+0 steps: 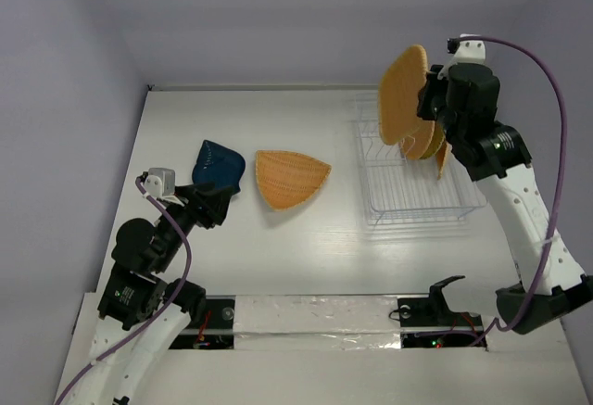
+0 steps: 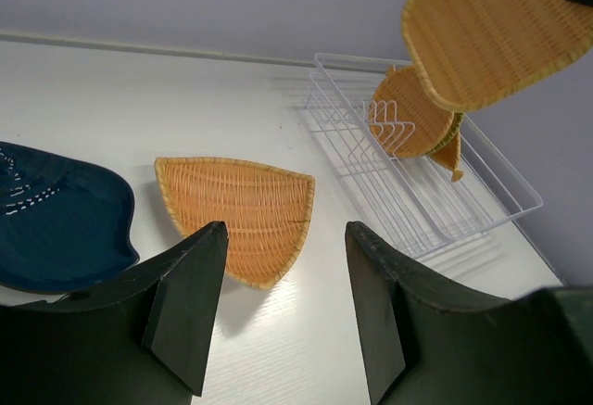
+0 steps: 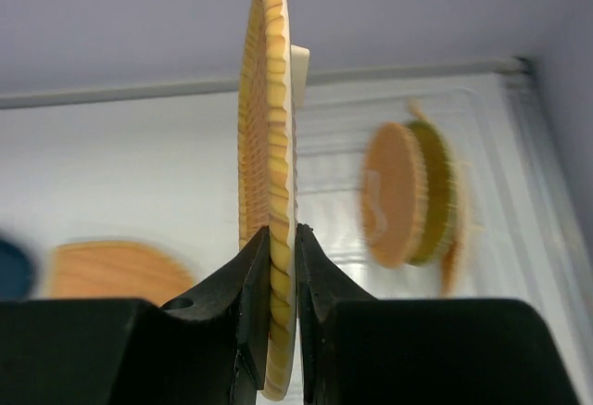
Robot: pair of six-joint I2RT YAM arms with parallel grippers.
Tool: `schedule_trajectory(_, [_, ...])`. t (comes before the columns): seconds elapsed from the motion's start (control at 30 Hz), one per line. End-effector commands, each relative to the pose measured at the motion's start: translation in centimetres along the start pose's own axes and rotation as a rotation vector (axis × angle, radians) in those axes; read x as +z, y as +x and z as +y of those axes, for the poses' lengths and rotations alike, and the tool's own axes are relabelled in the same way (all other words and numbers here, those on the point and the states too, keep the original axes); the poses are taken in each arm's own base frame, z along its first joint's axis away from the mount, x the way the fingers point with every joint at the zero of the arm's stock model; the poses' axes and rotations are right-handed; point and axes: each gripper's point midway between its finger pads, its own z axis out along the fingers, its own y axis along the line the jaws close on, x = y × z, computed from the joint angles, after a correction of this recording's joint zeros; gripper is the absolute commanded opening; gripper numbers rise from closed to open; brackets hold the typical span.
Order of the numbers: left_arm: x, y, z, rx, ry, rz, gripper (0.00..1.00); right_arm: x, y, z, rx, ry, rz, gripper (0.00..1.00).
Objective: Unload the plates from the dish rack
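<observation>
I go on moving my right gripper toward the orange leaf-shaped plate (image 1: 290,178) and let go there on top, since the orange woven plate (image 1: 400,95) is clear above the dish rack.
My right gripper (image 1: 428,99) is shut on an orange woven plate (image 1: 401,94), held on edge high above the white wire dish rack (image 1: 389,203); the wrist view shows the plate's rim (image 3: 271,99) clamped between my fingers. Still standing in the rack are an orange plate (image 1: 419,140), a yellow-green plate (image 2: 456,127) behind it and a small orange piece (image 1: 443,158). The dark blue plate (image 1: 220,165) and the orange leaf-shaped plate (image 1: 290,178) lie on the table. My left gripper (image 1: 211,203) is open and empty, raised well above the table, nearer the front than the blue plate (image 2: 56,234).
The white table (image 1: 306,238) is walled in on three sides. The rack sits at the right, close to the right wall. A taped strip (image 1: 315,317) runs along the near edge between the arm bases.
</observation>
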Motion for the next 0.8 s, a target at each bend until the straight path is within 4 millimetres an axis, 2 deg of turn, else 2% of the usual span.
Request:
schedule_trajectory(0.0, [0.3,-0.8,-0.3,0.005,0.017,-0.035,0.51,-1.3,-3.3,6.6,0.170,-0.289,-0.145,0.00])
schedule_trajectory(0.13, [0.3,-0.7,-0.3,0.003,0.014,-0.032,0.51,-1.6,-2.6,10.9,0.303,-0.504,-0.152,0.00])
schedule_trajectory(0.17, [0.3,-0.7,-0.2,0.001,0.013,-0.033,0.51,-2.6,-3.2,13.0,0.329,-0.618,-0.172,0.00])
schedule_trajectory(0.2, [0.4,-0.7,-0.2,0.001,0.013,-0.033,0.51,-2.3,-1.6,14.0,0.385,-0.653,-0.130,0.00])
schedule_trajectory(0.3, [0.3,-0.8,-0.2,0.003,0.013,-0.036,0.51,-1.9,-0.1,16.3,0.506,-0.762,-0.110,0.00])
schedule_trajectory(0.4, [0.4,-0.7,-0.2,0.001,0.012,-0.032,0.51,-1.4,1.0,18.1,0.628,-0.839,-0.086,0.00])
schedule_trajectory(0.43, [0.4,-0.6,-0.2,0.000,0.012,-0.030,0.51,-1.2,2.8,18.8,0.648,-0.861,-0.041,0.00])
schedule_trajectory(0.5, [0.4,-0.5,-0.2,-0.001,0.013,-0.026,0.51,-0.4,3.6,19.5,0.739,-0.893,-0.024,0.00])
schedule_trajectory(0.57, [0.4,-0.5,-0.3,0.000,0.017,-0.024,0.51,0.2,5.7,20.9,0.790,-0.916,0.019,0.00])
schedule_trajectory(0.7, [0.4,-0.6,-0.3,0.001,0.019,-0.027,0.51,1.6,8.7,22.9,0.862,-0.887,0.101,0.00])
schedule_trajectory(0.77, [0.4,-0.5,-0.3,0.000,0.019,-0.024,0.51,2.6,9.7,23.1,0.879,-0.846,0.114,0.00])
